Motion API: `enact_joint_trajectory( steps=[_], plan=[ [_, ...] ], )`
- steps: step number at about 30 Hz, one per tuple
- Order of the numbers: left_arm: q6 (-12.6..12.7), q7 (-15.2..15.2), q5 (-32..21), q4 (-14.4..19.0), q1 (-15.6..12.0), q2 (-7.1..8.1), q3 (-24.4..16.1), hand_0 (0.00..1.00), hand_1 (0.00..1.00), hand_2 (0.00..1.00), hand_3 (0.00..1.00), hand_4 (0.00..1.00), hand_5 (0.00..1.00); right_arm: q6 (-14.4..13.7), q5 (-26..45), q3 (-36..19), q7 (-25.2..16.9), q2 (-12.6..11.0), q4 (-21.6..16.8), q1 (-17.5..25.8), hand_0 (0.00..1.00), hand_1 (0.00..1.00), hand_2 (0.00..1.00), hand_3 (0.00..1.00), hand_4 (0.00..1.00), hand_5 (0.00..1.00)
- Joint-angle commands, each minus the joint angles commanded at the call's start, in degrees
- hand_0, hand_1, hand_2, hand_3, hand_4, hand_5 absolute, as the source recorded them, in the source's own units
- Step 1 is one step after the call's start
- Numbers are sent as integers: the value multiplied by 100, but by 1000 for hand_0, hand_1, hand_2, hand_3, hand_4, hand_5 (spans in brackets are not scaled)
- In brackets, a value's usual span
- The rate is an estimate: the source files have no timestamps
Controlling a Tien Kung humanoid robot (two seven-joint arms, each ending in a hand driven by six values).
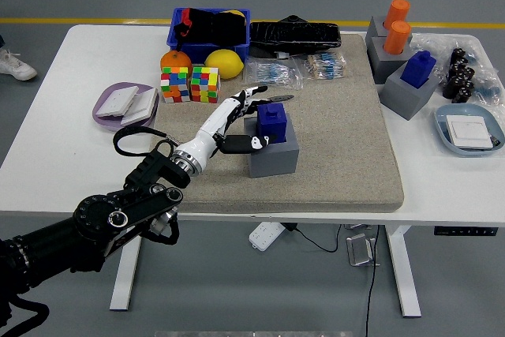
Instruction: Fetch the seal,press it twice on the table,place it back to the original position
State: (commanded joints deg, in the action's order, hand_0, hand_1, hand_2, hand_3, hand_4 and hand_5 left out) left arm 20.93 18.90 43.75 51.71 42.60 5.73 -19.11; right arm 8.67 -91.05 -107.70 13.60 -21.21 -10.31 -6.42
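The grey block's rim (290, 136) goes all around the foot of the blue seal (272, 122), so the robot should expect a square socket hidden underneath when it lifts the blue seal.
A blue seal (273, 121) stands upright on a grey block (274, 150) in the middle of the tan mat (347, 132). My left hand (254, 116) reaches in from the lower left and sits just left of the seal. Its fingers (254, 92) are spread above and behind the seal, and its thumb (251, 144) lies along the block's front left. The hand holds nothing. My right arm is out of view.
Two colour cubes (190, 84), an orange and a lemon (223, 62) sit left of the hand, before a blue bin (207, 25). A purple tray (126, 105) lies at far left. More grey blocks with orange and blue seals (417, 69) stand at the right.
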Motion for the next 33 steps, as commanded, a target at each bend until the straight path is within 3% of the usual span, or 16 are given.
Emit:
enact_joint_trajectory(
  steps=[6,7,12,13,18,19,24,25,33],
  plan=[
    [2,-10,-9,-34,-8,-12,36,852,770,714,898,785,2,-3,3,8,-3,-1,0,0,790,725,731,667,820,505],
    [1,-14,-10,-41,-9,-15,41,850,734,664,894,772,2,-3,-1,6,-2,-1,0,1,790,725,732,666,820,493],
    [7,-24,-17,-43,-14,-26,63,850,734,664,894,772,2,-8,-18,-13,2,1,0,11,790,725,732,666,820,493],
    [18,-27,-6,-45,-11,-30,60,836,674,603,886,741,2,-9,-21,-14,1,2,0,11,791,725,732,666,817,488],
    [67,-21,50,-75,3,-58,65,836,674,603,886,741,2,-9,-6,2,-9,4,0,2,791,725,732,666,817,488],
    [72,-18,60,-79,5,-64,70,817,572,505,884,647,2,-11,-7,-1,-9,4,0,1,791,725,730,664,816,488],
    [133,-13,115,-115,16,-100,101,817,572,505,884,647,2,-12,5,12,-10,4,0,2,791,725,730,664,816,488],
    [147,-5,111,-122,17,-106,104,801,517,471,879,618,2,-12,3,14,-10,5,0,2,790,725,731,666,816,486],
    [230,80,41,-180,54,-170,76,801,516,461,872,611,2,-25,0,20,-16,4,0,6,790,725,730,666,816,485]
  ],
)
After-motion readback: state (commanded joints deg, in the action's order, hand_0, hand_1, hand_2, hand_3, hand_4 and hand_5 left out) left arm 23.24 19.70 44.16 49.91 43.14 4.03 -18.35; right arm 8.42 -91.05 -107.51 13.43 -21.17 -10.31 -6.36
